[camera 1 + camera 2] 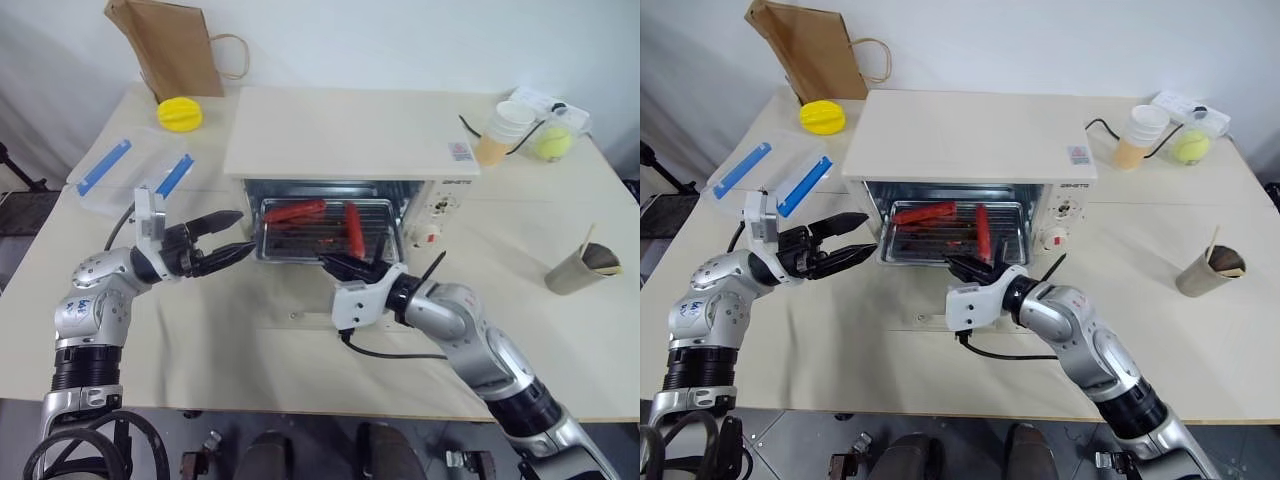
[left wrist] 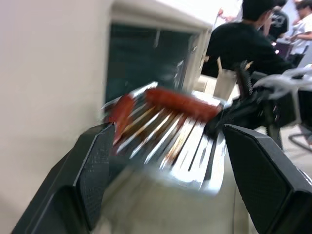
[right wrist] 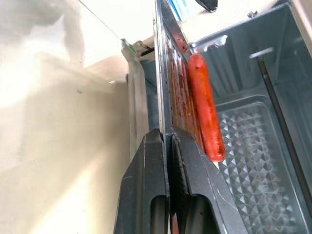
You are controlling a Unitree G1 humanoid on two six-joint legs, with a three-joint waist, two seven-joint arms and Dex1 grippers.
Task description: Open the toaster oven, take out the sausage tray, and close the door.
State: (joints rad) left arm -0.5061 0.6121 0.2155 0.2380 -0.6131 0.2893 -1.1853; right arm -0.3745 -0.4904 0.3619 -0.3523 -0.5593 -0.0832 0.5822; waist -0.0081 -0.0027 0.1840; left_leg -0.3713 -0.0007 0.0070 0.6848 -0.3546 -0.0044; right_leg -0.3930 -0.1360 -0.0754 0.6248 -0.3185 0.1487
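Observation:
The red sausages (image 1: pixel 355 230) are loose, with the tray's raised rim (image 1: pixel 286 261) all around them, so they will slide but stay on the tray when I carry it out.
The cream-white toaster oven (image 1: pixel 340 130) stands mid-table with its glass door (image 1: pixel 300 300) folded down flat in front of it. The silver sausage tray (image 1: pixel 290 253) sticks partly out of the opening and carries two red sausages (image 1: pixel 293 211). My right gripper (image 1: pixel 335 264) is shut on the tray's front rim, and the right wrist view shows its fingers (image 3: pixel 148 165) pinching that thin metal edge beside one sausage (image 3: pixel 207 117). Just off the tray's left end, my left gripper (image 1: pixel 244 232) is open and points at it. The tray (image 2: pixel 170 141) lies between and beyond its fingers (image 2: pixel 92 170).
A clear plastic box with blue clips (image 1: pixel 130 170), a yellow object (image 1: pixel 180 114) and a brown paper bag (image 1: pixel 170 45) sit at the back left. Stacked cups (image 1: pixel 505 130) and a tennis ball (image 1: pixel 552 143) are back right, a paper cup (image 1: pixel 582 268) at right. In the left wrist view, a person (image 2: pixel 243 44) sits beyond the table.

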